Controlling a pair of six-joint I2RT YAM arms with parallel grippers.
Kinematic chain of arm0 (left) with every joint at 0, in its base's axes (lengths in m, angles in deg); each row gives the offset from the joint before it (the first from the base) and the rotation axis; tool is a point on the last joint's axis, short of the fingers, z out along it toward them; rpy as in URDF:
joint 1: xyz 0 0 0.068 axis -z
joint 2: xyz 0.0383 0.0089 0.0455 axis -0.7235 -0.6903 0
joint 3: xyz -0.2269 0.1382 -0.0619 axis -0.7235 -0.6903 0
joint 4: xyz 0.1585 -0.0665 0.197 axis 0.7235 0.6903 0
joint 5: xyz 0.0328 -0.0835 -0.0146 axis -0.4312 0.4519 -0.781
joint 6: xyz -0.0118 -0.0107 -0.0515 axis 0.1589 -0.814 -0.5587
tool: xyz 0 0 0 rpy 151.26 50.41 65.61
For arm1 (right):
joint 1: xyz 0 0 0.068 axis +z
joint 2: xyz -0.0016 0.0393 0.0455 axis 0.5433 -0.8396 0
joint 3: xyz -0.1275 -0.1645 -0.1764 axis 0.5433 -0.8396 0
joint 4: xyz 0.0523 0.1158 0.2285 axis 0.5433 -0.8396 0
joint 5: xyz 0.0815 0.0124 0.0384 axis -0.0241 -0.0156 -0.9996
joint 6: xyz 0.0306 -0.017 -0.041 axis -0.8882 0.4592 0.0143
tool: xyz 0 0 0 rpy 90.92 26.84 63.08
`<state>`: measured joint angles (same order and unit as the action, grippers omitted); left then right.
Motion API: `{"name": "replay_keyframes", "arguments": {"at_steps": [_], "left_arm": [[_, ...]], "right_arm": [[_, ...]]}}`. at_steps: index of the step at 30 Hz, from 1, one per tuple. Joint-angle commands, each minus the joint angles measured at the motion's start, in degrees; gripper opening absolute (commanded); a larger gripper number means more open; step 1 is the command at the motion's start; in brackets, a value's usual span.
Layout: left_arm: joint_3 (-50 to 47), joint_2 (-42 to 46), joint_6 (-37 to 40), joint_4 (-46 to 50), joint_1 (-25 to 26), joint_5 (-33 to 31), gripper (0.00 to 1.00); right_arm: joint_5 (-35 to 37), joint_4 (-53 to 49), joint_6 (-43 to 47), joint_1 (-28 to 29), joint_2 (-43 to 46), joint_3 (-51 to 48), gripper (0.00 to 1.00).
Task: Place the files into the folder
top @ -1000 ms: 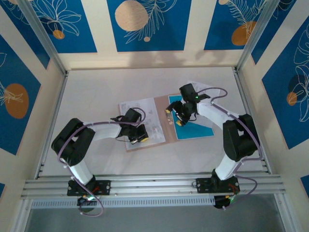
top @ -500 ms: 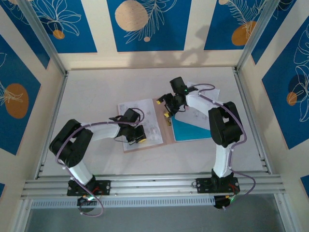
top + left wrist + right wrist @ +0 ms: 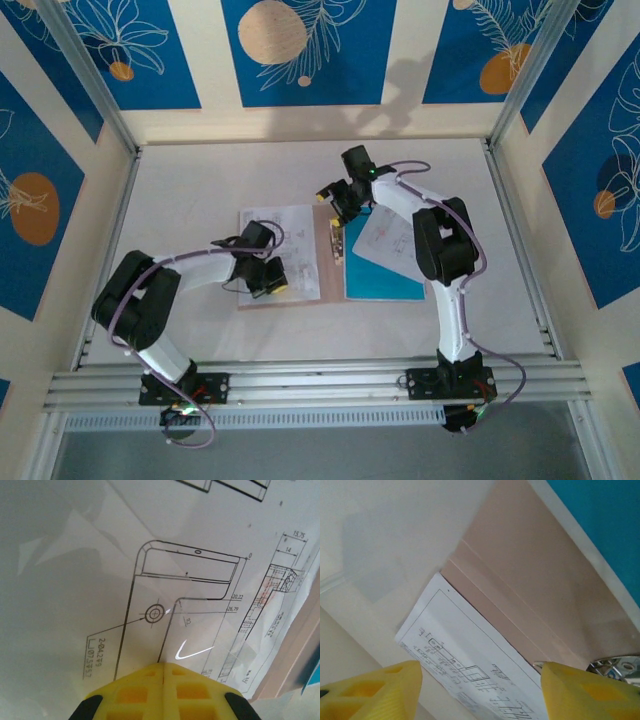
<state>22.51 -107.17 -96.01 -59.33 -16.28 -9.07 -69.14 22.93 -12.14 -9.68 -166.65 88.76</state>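
Note:
The white sheet (image 3: 392, 243) lies crooked on the teal sheet, so my left gripper should steady the teal sheet's near corner (image 3: 349, 295) while my right gripper squares the white sheet.
The pinkish-tan folder (image 3: 331, 268) lies open in the middle of the table. A white printed sheet (image 3: 285, 245) of the files covers its left half. My left gripper (image 3: 264, 279) is shut, its yellow tips (image 3: 165, 666) pressed down on that sheet (image 3: 175, 580). On the folder's right half lies the teal sheet (image 3: 385, 280) with another white sheet (image 3: 385, 240) on top. My right gripper (image 3: 340, 207) hangs open over the folder's far end. Its fingers (image 3: 375, 690) straddle the sheet's corner (image 3: 470, 672) and the folder's crease (image 3: 530, 580), holding nothing.
Patterned blue and cream walls and metal frame posts (image 3: 90, 90) ring the table. An aluminium rail (image 3: 320, 385) with both arm bases runs along the near edge. Bare tabletop (image 3: 200, 180) surrounds the papers.
My right gripper has swung up and left, off the teal sheet to the folder's far end, its jaws narrowing a little. The folder and my left gripper have shifted slightly left.

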Motion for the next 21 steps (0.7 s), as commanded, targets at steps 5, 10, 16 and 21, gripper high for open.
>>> {"name": "replay_keyframes", "arguments": {"at_steps": [5, 10, 16, 21], "left_arm": [[1.3, 0.7, 3.2, 7.2, -1.6, -3.1, 0.00], [4.5, 3.4, 3.2, 8.5, -1.2, -2.8, 0.12], [9.9, 0.3, 3.4, 3.8, 3.5, 6.0, 0.26], [12.6, -5.4, -0.8, -2.7, 9.9, 9.7, 0.29]], "right_arm": [[1.4, -5.4, 7.8, -1.5, 7.5, 0.4, 0.66], [1.7, -1.1, 7.0, -5.8, 19.6, -18.4, 0.65], [-0.6, 1.1, 4.8, -13.1, 27.5, -35.1, 0.53], [-1.1, 0.2, 3.3, -15.7, 26.7, -36.8, 0.47]]}}
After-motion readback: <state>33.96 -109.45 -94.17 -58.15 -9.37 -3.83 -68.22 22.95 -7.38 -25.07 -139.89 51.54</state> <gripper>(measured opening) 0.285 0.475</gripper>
